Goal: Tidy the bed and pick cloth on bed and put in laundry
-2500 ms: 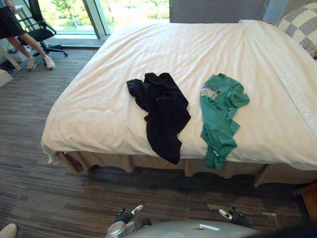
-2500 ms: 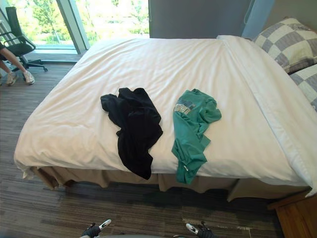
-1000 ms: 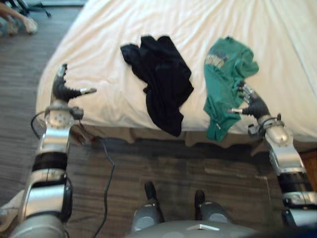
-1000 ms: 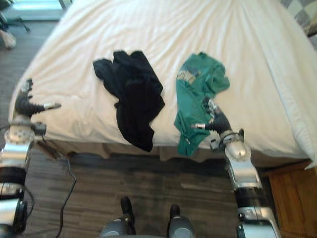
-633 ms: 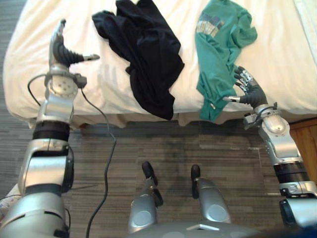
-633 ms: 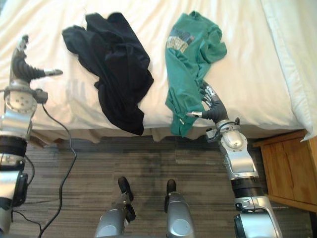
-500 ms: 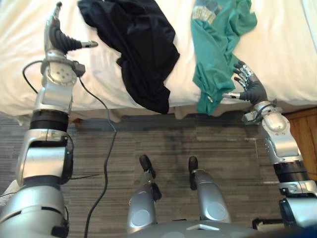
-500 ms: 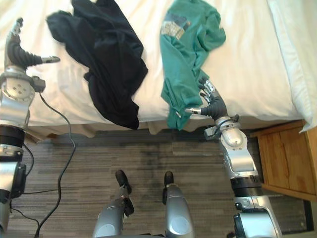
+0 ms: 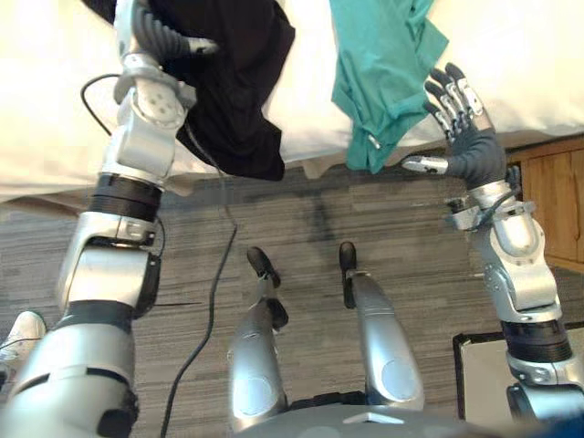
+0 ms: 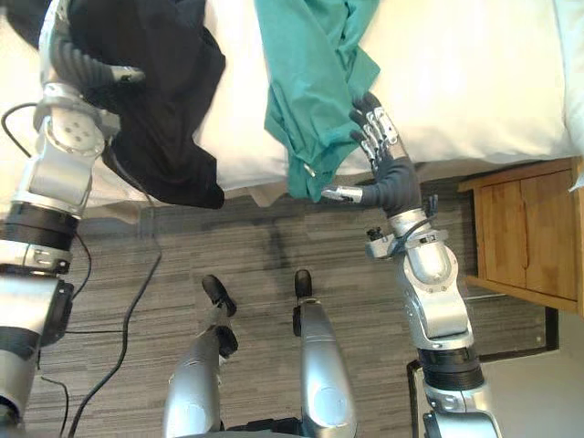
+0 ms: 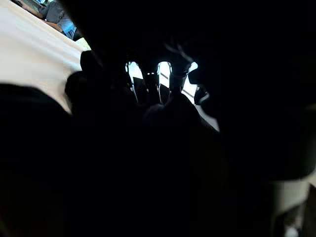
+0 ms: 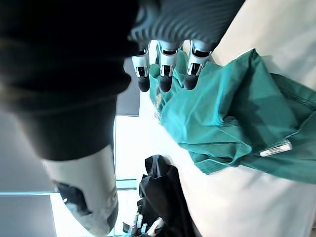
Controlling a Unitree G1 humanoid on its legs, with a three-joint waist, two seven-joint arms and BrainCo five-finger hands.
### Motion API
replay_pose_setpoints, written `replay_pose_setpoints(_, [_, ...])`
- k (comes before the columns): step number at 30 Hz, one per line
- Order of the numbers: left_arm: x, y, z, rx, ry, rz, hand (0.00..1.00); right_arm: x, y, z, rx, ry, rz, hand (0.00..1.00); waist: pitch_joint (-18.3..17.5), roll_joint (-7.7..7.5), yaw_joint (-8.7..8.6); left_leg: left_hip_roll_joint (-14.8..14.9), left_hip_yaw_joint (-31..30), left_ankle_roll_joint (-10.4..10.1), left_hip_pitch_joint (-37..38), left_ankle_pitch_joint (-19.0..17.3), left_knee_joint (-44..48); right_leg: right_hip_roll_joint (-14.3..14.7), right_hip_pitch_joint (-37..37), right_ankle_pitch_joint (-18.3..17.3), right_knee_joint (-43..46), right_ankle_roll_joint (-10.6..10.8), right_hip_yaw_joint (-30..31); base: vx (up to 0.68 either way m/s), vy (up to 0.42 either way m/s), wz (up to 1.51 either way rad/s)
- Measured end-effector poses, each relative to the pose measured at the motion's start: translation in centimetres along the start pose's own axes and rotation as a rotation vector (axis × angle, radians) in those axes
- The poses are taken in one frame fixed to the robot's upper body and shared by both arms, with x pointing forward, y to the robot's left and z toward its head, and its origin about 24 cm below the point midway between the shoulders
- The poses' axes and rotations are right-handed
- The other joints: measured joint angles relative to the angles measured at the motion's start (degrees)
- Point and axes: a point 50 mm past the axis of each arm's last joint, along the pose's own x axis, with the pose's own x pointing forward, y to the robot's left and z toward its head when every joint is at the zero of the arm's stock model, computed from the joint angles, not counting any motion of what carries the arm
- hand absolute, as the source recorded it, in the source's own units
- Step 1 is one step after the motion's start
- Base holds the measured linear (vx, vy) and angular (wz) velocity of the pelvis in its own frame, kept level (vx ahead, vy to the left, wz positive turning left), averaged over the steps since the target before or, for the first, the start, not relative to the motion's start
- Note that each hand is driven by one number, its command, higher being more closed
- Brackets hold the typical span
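Note:
My right gripper is about to lift the green shirt (image 9: 379,87), which has loose folds (image 12: 231,129) running through it, so the shirt will bunch into a limp bundle and hang down around the gripper.
A black cloth (image 9: 242,82) lies on the white bed (image 10: 456,82), with one end hanging over the near edge. My left hand (image 9: 155,36) is over its upper part, thumb out and fingers straight; whether it touches the cloth I cannot tell. To the right, a green shirt (image 10: 310,82) also hangs over the edge. My right hand (image 9: 470,146) is open with its fingers spread, just right of the shirt's hanging end and apart from it. In the right wrist view, the straight fingers (image 12: 165,74) point at the green shirt (image 12: 232,118).
A wooden nightstand (image 10: 520,228) stands against the bed on the right, close to my right arm. Striped grey-brown floor (image 9: 301,210) runs along the bed's near edge. A pale object with a dark rim (image 9: 479,374) sits on the floor at the lower right.
The camera has tipped down toward the bed's edge. My left hand has come in over the black cloth. My right hand has risen beside the green shirt's hanging end, fingers spread wider.

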Motion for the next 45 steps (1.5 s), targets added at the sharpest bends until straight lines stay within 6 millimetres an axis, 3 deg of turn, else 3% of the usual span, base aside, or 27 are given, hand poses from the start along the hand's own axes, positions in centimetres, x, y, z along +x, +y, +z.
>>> replay_pose_setpoints(2, [0.0,-0.2,0.5,-0.007,0.0,0.021,0.0,-0.3,0.4,0.5,0.011,-0.019,0.014,0.0,0.07,0.04,-0.08,0.65,0.01,-0.05,-1.28,-0.93,1.85,0.19,-0.66,0.0,0.28,0.0,0.04,0.03,-0.024,-0.06])
replay_pose_setpoints(3, [0.1,-0.3,0.7,-0.013,0.005,0.034,1.0,-0.4,0.7,0.9,0.015,-0.036,0.026,0.0,0.37,-0.04,-0.11,1.16,0.08,-0.09,-2.02,-1.66,3.3,0.4,-0.98,0.0,0.39,0.0,0.15,0.03,-0.013,-0.09])
replay_pose_setpoints(9, [0.1,0.0,1.1,0.028,0.015,0.057,1.0,-0.5,1.5,2.6,0.034,-0.117,0.077,0.0,1.32,0.02,-0.41,2.62,1.66,0.29,-5.22,-5.14,9.16,0.6,-3.69,-0.02,1.89,0.02,1.84,0.01,0.003,-0.15])
replay_pose_setpoints(15, [-0.1,-0.6,0.7,0.113,0.023,-0.077,1.0,-0.9,1.7,2.9,0.006,-0.126,0.112,0.0,1.36,0.07,0.28,2.67,2.75,0.63,-5.75,-6.47,11.29,0.15,-4.48,-0.4,3.04,0.31,2.91,0.03,0.008,-0.06])
replay_pose_setpoints(21, [-3.6,-4.3,-1.5,0.001,-0.019,-0.245,1.0,-0.6,2.0,3.9,-0.187,-0.167,0.105,0.0,1.02,0.83,0.91,1.25,1.27,1.46,-4.67,-7.51,12.11,-2.37,-2.47,-2.38,5.42,0.47,0.68,0.02,-0.012,0.21])
replay_pose_setpoints(26, [-7.9,-6.5,-3.5,-0.262,-0.024,-0.371,1.0,0.7,1.8,5.0,-0.36,-0.234,0.046,0.0,0.04,2.06,1.83,-0.66,0.56,2.45,-4.17,-8.14,11.96,-4.65,-0.78,-3.05,5.59,1.2,-0.6,0.03,0.034,0.23])
replay_pose_setpoints(28, [-10.9,-7.6,-5.2,-0.365,0.018,-0.446,1.0,1.2,1.3,4.9,-0.411,-0.221,-0.006,0.0,-0.44,2.78,2.39,-1.47,-0.56,2.7,-3.93,-8.3,11.92,-5.73,0.35,-3.36,5.56,1.39,-2.11,0.07,0.037,0.32])
replay_pose_setpoints(30, [-15.4,-8.8,-8.8,-0.392,0.162,-0.57,1.0,1.9,0.6,4.7,-0.453,-0.199,-0.065,0.0,-0.67,2.84,3.3,-2.02,-1.5,2.78,-3.36,-8.36,11.78,-6.54,1.52,-3.58,5.5,1.2,-3.76,0.11,0.018,0.29])
replay_pose_setpoints(31, [-16.7,-9.1,-9.7,-0.397,0.21,-0.598,1.0,2.0,0.3,4.7,-0.476,-0.195,-0.081,0.0,-0.67,2.84,3.67,-2.19,-1.75,2.78,-3.47,-8.36,11.75,-6.73,1.61,-3.68,5.5,1.23,-4.07,0.09,0.011,0.33])
replay_pose_setpoints(32, [-18.9,-9.4,-11.1,-0.402,0.288,-0.645,1.0,2.1,-0.7,4.7,-0.519,-0.18,-0.121,0.0,-0.67,2.83,4.53,-2.57,-2.12,2.83,-3.83,-8.27,11.55,-7.4,1.69,-3.97,5.56,1.29,-5.22,0.05,0.003,0.3])
replay_pose_setpoints(35, [-23.3,-8.9,-13.3,-0.401,0.423,-0.722,1.0,2.7,-3.3,4.3,-0.596,-0.11,-0.222,0.0,-0.67,2.83,6.03,-3.31,-3.82,3.13,-5.12,-7.37,11.77,-8.25,2.02,-4.51,5.71,1.46,-7.36,0.08,-0.004,0.45])
replay_pose_setpoints(38, [-24.0,-7.1,-13.3,-0.427,0.427,-0.696,1.0,3.0,-5.5,3.4,-0.634,-0.019,-0.294,0.0,-0.88,2.47,8.38,-3.64,-5.84,2.95,-5.46,-6.47,11.44,-8.61,3.25,-4.96,5.75,1.16,-9.76,0.07,-0.026,0.41])
replay_pose_setpoints(41, [-23.1,-5.4,-12.7,-0.459,0.379,-0.652,1.0,3.3,-7.1,2.7,-0.705,0.056,-0.323,0.0,-1.12,2.41,9.03,-4.45,-8.45,2.61,-5.52,-4.5,9.01,-8.72,4.39,-5.19,5.08,0.78,-12.13,0.03,-0.047,0.4])
replay_pose_setpoints(45, [-22.7,-4.7,-12.6,-0.467,0.36,-0.662,1.0,2.9,-9.6,1.7,-0.731,0.156,-0.396,0.0,-1.17,2.37,9.66,-4.93,-9.94,2.42,-5.66,-2.01,5.8,-8.42,4.41,-5.12,4.15,0.77,-13.67,0.01,-0.06,0.24])
